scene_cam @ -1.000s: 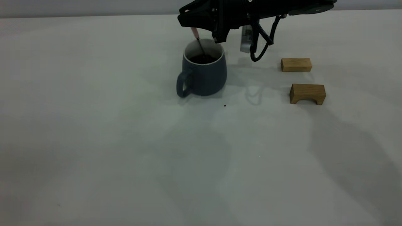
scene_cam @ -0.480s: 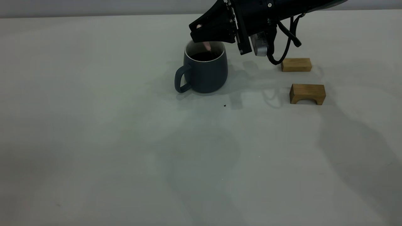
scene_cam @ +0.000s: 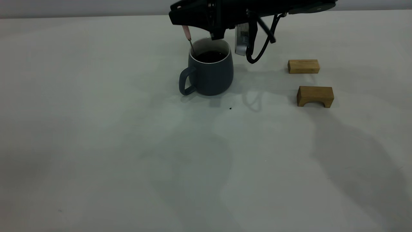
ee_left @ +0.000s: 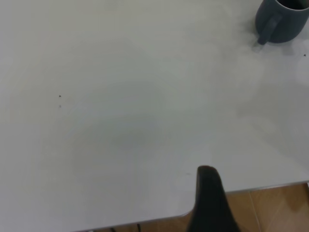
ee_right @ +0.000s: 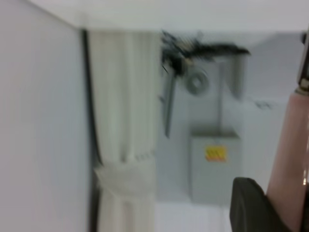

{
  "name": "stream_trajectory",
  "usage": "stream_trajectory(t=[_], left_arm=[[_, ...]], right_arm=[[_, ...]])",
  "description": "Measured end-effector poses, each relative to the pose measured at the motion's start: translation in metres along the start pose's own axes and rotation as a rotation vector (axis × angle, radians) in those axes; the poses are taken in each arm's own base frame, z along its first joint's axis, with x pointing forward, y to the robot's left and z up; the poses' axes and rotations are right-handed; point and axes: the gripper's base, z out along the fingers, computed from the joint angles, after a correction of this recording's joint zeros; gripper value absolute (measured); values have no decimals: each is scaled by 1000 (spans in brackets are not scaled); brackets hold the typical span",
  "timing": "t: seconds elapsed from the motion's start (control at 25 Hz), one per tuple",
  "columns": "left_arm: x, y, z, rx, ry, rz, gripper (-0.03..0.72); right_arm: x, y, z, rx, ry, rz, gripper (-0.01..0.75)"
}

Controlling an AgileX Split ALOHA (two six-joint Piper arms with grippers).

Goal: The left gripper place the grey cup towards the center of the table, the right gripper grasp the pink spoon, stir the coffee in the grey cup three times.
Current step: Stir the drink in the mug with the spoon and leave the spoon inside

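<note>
I should sweep the spoon back through the coffee [scene_cam: 210, 56] with my right gripper, because the pink spoon's grey neck [scene_cam: 192, 47] is near the grey cup's side on the cup handle's side.
The grey cup [scene_cam: 210, 75] stands upright on the table [scene_cam: 128, 145], a little behind its middle, handle toward the left, with dark coffee [scene_cam: 210, 56] inside. My right gripper [scene_cam: 181, 20] hovers just above the cup's left rim, shut on the pink spoon [scene_cam: 186, 31]. The spoon hangs nearly upright, its grey neck dipping inside the rim; its bowl is hidden. The right wrist view shows the pink spoon [ee_right: 288, 164] beside a black finger [ee_right: 251, 205]. My left gripper [ee_left: 208, 193] sits back at the table's edge, far from the grey cup [ee_left: 285, 21].
Two wooden blocks lie right of the cup: a flat block [scene_cam: 303, 66] farther back and an arched block [scene_cam: 315, 96] nearer. A tiny dark speck [scene_cam: 230, 108] lies in front of the cup. The right arm's cable and silver module [scene_cam: 240, 40] hang beside the cup's right rim.
The right gripper swung left and levelled out, carrying the spoon from the cup's middle to its left rim. The cup has kept its place over the last half second.
</note>
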Motion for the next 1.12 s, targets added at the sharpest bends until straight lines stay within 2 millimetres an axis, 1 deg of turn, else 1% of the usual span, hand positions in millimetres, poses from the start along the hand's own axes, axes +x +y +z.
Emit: stream_trajectory(t=[0.12,0.24,0.44,0.56,0.8,1.0,1.08,1.12], left_arm=[[0,0,0,0,0,0,567],[0,0,0,0,0,0,567],[0,0,0,0,0,0,567],[0,0,0,0,0,0,567],[0,0,0,0,0,-1,567],[0,0,0,0,0,-1,567],[0,0,0,0,0,-1,567],[0,0,0,0,0,-1,567]], right_arm=[[-7,7,-1,-70,-73,6,142],[-8,13,-3,-125,-117,9,142],[-10,15,-6,-136,-132,6,142],[-10,13,-7,-97,-126,-16,142],[-11,1,-12,72,-115,-98,142],[-8,-11,-14,201,-70,-128,144],[-6,-13,-15,231,-50,-129,163],[-7,-14,-15,239,-52,-132,186]])
